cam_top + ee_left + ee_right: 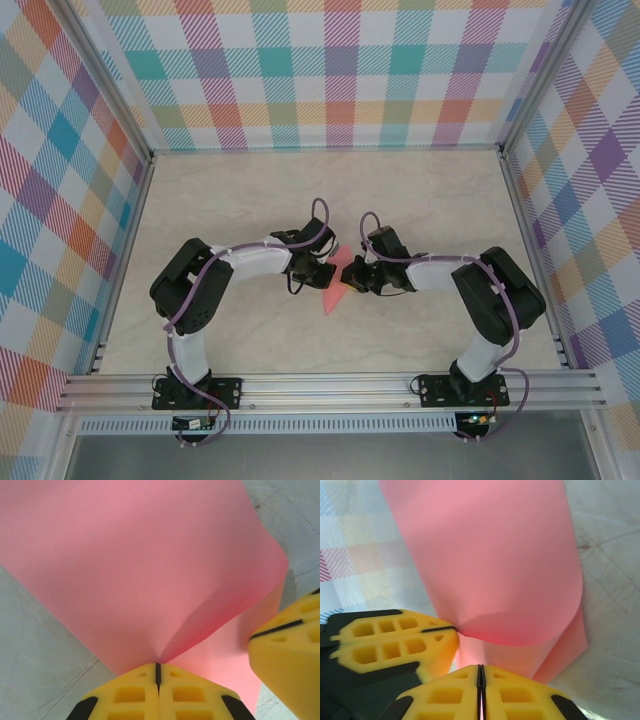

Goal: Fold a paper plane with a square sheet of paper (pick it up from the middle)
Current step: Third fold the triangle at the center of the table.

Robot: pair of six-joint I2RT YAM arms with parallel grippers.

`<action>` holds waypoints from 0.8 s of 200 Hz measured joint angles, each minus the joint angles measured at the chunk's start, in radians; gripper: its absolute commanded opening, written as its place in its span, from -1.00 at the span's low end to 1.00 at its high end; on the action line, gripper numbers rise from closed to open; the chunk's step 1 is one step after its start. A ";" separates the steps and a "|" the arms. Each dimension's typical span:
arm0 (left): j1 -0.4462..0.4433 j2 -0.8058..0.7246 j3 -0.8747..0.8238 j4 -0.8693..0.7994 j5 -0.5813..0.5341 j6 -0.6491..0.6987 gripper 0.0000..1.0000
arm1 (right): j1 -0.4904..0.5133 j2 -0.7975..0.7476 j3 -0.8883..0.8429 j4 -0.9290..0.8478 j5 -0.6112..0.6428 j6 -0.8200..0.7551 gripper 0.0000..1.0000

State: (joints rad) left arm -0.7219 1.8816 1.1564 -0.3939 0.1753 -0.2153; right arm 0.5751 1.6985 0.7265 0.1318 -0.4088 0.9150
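My left gripper pinches the paper beside a loose loop (520, 643) of paper, so my right gripper should pull back and straighten the paper before pressing the fold down.
The square sheet of paper (333, 297) is salmon pink and rests on the table between both arms at the table's middle, partly raised and bent over on itself rather than flat. In the left wrist view the paper (140, 570) fans out from my left gripper (158, 666), which is shut on its edge. The right gripper's yellow fingers (287, 650) stand close at the right of that view. In the right wrist view the paper (490, 555) curls in a loop above my right gripper (481, 668), shut with a pink sliver between its pads. The left gripper's fingers (395, 640) pinch the paper beside it. From above, left gripper (322, 272) and right gripper (358, 278) nearly touch.
A pale marbled tabletop (250, 200) lies under the arms. Plaid walls (330, 70) close in the back and both sides, with metal rails (330, 388) along the near edge. Bare table spreads behind and to each side of the grippers.
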 measured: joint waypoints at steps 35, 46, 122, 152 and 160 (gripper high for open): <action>0.000 0.001 0.000 0.000 0.000 0.000 -0.97 | -0.002 0.035 0.000 -0.001 0.003 -0.013 -0.80; 0.000 0.001 0.000 0.000 0.000 0.001 -0.97 | -0.002 0.034 0.000 -0.003 0.005 -0.014 -0.80; 0.000 0.002 0.003 -0.002 0.000 0.004 -0.97 | -0.032 -0.022 0.065 -0.096 0.014 -0.044 -0.79; 0.000 0.004 0.006 -0.006 0.000 0.004 -0.96 | -0.056 -0.006 0.082 -0.095 0.006 -0.057 -0.80; 0.000 0.004 0.007 -0.007 0.000 0.004 -0.97 | -0.059 0.008 0.084 -0.096 0.007 -0.063 -0.80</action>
State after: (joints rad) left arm -0.7219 1.8858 1.1633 -0.4011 0.1749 -0.2115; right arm 0.5163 1.7069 0.8101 0.0360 -0.4019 0.8524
